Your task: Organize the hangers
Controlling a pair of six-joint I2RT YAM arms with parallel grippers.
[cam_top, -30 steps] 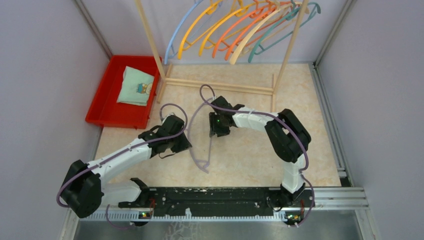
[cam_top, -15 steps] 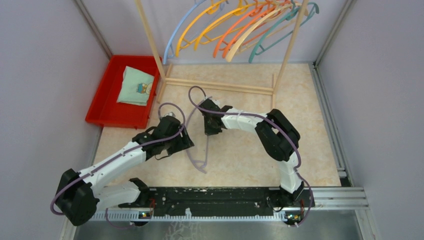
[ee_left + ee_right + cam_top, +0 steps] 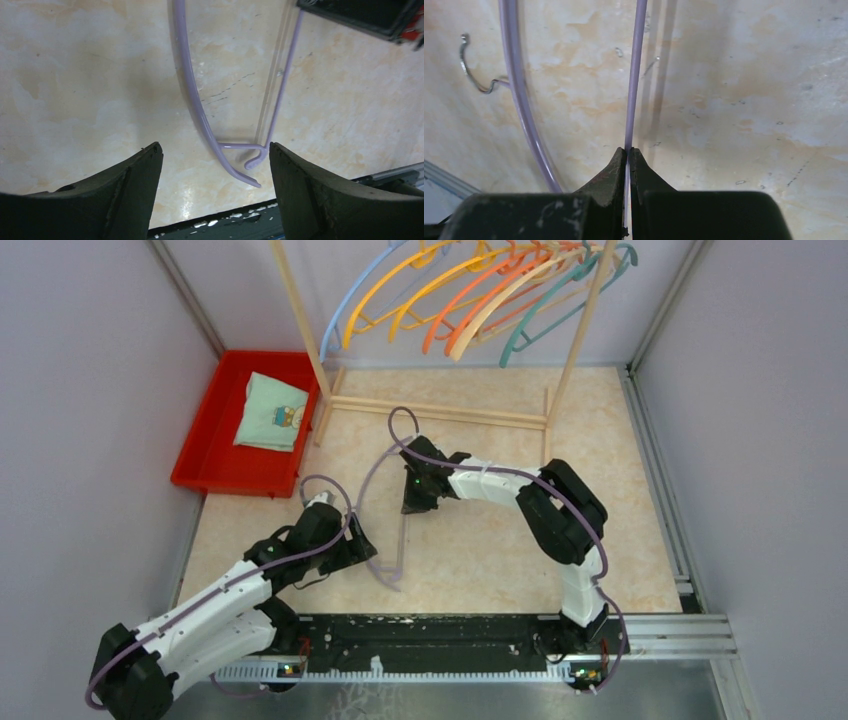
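Observation:
The lavender hanger's thin straight bar (image 3: 633,90), opposite the hanger's hook, is in my right gripper, so my left gripper should grab the hanger's curved arm (image 3: 189,75) before hanging it.
A lavender hanger (image 3: 402,543) lies on the table between the two arms. My right gripper (image 3: 410,504) is shut on its thin straight bar (image 3: 634,75), which runs up from between the jaws (image 3: 628,150). The hanger's curved arm (image 3: 519,100) and its hook (image 3: 471,75) show to the left in the right wrist view. My left gripper (image 3: 360,552) stands open just left of the hanger, holding nothing. In the left wrist view the hanger's end (image 3: 240,155) lies on the table beyond the open jaws (image 3: 215,147). Several coloured hangers (image 3: 480,295) hang on the wooden rack (image 3: 300,330).
A red tray (image 3: 205,455) holding a folded cloth (image 3: 270,412) sits at the back left. The rack's base rails (image 3: 440,412) cross the table behind the arms. Walls close in the left and right sides. The black mounting rail (image 3: 430,635) lines the near edge.
My left gripper has opened, let go of the lavender hanger and drawn back toward the near left. My right gripper has shut on the hanger's bar. The hanging hangers have swung a little.

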